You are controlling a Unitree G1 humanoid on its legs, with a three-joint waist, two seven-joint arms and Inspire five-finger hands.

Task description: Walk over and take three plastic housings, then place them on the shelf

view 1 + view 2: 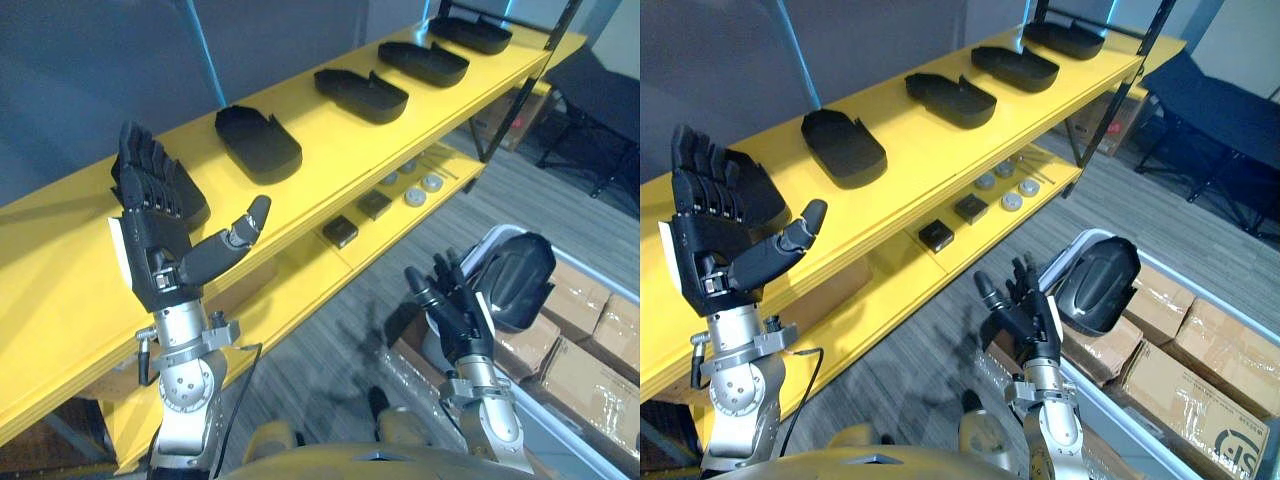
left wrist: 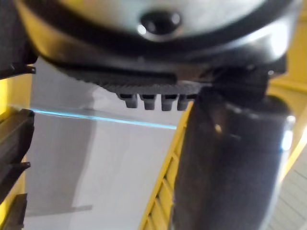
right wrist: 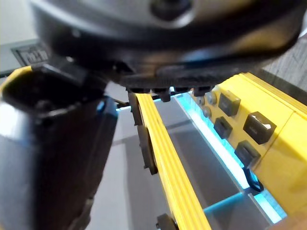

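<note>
I expect the housing (image 1: 515, 281) to come free by itself and uncover more cardboard when I lift it, because it is leaning loosely across the cardboard boxes (image 1: 580, 365).
Several black plastic housings lie in a row along the top yellow shelf (image 1: 330, 150); the nearest housing (image 1: 258, 142) is just beyond my left hand, with others (image 1: 361, 95) (image 1: 423, 62) further along. One more housing (image 1: 515, 280) leans in the white-framed cart at the right. My left hand (image 1: 160, 240) is raised in front of the shelf edge, fingers straight and thumb spread, holding nothing. Lower down, my right hand (image 1: 455, 310) is open and empty, close beside the cart's housing but apart from it.
The lower shelf (image 1: 400, 225) carries small black boxes (image 1: 340, 232) and round silver parts (image 1: 415, 197). Wrapped cardboard boxes (image 1: 590, 380) fill the cart at the right. A dark chair (image 1: 590, 100) stands past the shelf's black post. Grey floor lies between shelf and cart.
</note>
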